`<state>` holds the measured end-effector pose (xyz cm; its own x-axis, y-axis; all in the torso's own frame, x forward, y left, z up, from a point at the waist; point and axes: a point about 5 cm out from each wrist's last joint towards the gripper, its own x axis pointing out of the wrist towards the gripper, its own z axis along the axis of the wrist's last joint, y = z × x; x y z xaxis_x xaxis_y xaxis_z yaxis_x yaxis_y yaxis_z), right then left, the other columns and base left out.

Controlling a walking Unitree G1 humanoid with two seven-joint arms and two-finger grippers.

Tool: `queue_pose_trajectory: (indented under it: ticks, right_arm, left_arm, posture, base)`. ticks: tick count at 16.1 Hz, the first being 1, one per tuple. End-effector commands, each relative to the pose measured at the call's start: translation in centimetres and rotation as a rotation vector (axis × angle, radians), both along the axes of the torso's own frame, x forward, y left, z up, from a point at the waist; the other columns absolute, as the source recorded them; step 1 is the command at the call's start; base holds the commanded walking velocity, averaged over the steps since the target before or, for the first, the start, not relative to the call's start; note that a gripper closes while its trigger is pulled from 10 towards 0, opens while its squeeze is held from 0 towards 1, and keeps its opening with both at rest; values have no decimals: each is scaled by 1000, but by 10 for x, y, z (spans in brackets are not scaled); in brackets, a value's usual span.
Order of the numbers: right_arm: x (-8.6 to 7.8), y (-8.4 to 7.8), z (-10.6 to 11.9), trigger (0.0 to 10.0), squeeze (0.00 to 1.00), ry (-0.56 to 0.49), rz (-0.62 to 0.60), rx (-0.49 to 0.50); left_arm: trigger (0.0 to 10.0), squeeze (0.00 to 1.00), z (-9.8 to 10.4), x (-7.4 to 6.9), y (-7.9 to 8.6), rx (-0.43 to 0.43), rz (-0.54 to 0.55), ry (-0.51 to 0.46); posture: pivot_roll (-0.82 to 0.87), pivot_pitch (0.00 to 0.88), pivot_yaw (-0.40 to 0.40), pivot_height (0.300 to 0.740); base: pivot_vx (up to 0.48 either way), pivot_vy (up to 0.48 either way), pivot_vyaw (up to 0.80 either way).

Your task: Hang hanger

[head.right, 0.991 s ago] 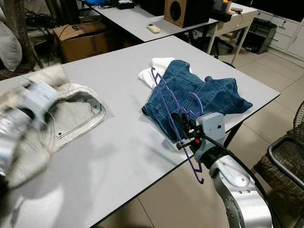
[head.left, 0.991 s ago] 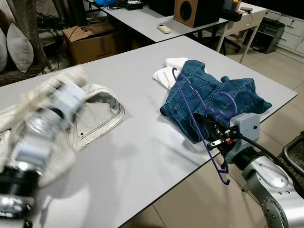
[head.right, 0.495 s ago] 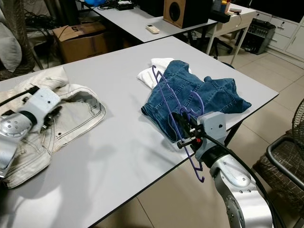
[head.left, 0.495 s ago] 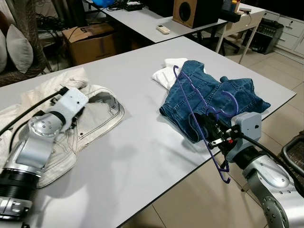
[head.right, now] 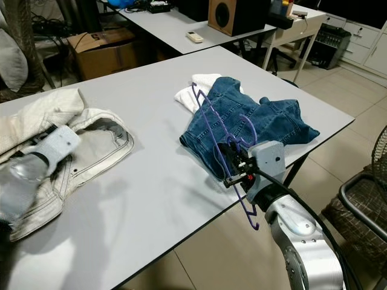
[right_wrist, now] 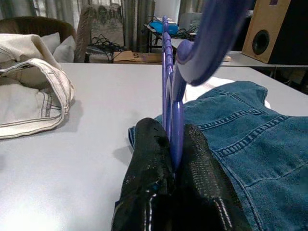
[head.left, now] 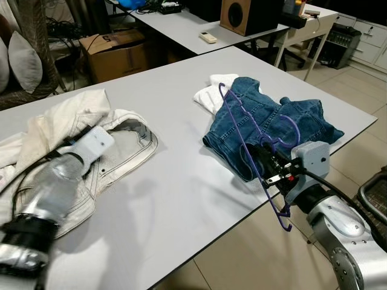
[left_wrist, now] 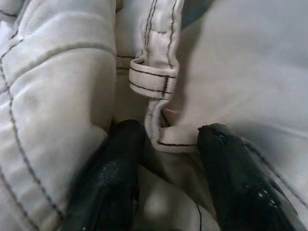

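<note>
The waistband of the cream jeans (head.left: pixel 65 122) is gaping in a loose curve (head.left: pixel 138 128), so I expect them to hang limply with the waistband still slack when I lift them.
A purple hanger (head.left: pixel 240 130) is held upright-tilted over the table's near right edge, with my right gripper (head.left: pixel 270 167) shut on it just below its hook (right_wrist: pixel 202 43). Its lower end hangs past the table edge. Behind it a blue denim garment (head.left: pixel 302 118) lies crumpled on a white cloth (head.left: pixel 211 93). On the table's left side lie cream jeans (head.left: pixel 124 148). My left gripper (left_wrist: pixel 171 159) rests on them, fingers (left_wrist: pixel 115 178) apart, with a waistband edge and belt loop (left_wrist: pixel 151 79) between them.
The grey table (head.left: pixel 181 193) ends close at the front and right. Behind it stand a cardboard box (head.left: pixel 115 51), a second table (head.left: pixel 181 27) with a speaker (head.left: pixel 242 15) and a remote (head.left: pixel 208 37). A dark chair (head.left: pixel 376 196) is at the far right.
My left arm has come down a little and settled on the cream jeans, still slightly blurred. The right gripper and hanger have barely shifted.
</note>
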<state>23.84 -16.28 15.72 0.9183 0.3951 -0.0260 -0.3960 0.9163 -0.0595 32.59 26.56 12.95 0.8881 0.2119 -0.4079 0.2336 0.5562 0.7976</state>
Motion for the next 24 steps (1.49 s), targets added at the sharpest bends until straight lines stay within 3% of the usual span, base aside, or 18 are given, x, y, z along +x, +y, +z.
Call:
queue_pose_trajectory:
  ticks: [1,4,5,6,7,8,16,24]
  right_arm:
    - [1,2,2,10000,0,-18,2,2]
    - [0,2,1,10000,0,-20,-3,2]
    - [1,2,1,10000,0,-21,-5,2]
    - [1,2,1,10000,0,-22,-5,2]
    - [1,2,1,10000,0,-23,-5,2]
    - [1,3,1,10000,0,-24,-4,2]
    - [1,3,0,10000,0,-28,-6,4]
    - [2,2,-2,10000,0,-26,-24,8]
  left_arm:
    - [10000,0,-1,3,2,47,21,-5]
    - [10000,0,-15,1,-1,9,26,36]
    - [8667,0,-22,0,-2,-16,28,57]
    - [3255,0,-26,-1,-4,-27,26,73]
    - [3255,0,-27,-2,-4,-32,25,78]
    - [0,0,-29,-3,-4,-36,27,85]
    - [0,0,-37,-5,-1,-57,23,81]
    - [0,0,-21,4,3,-28,-10,-64]
  posture:
    - [-199,0,37,740]
    - [-202,0,42,740]
    - [-201,0,43,740]
    - [-199,0,42,740]
    - [-199,0,42,740]
    - [-197,0,42,740]
    - [-194,0,45,740]
    - [-193,0,43,740]
  base:
    - [0,0,0]
    - [0,0,0]
    - [0,0,0]
    - [0,0,0]
    - [0,0,0]
    - [0,0,0]
    - [0,0,0]
    - [0,0,0]
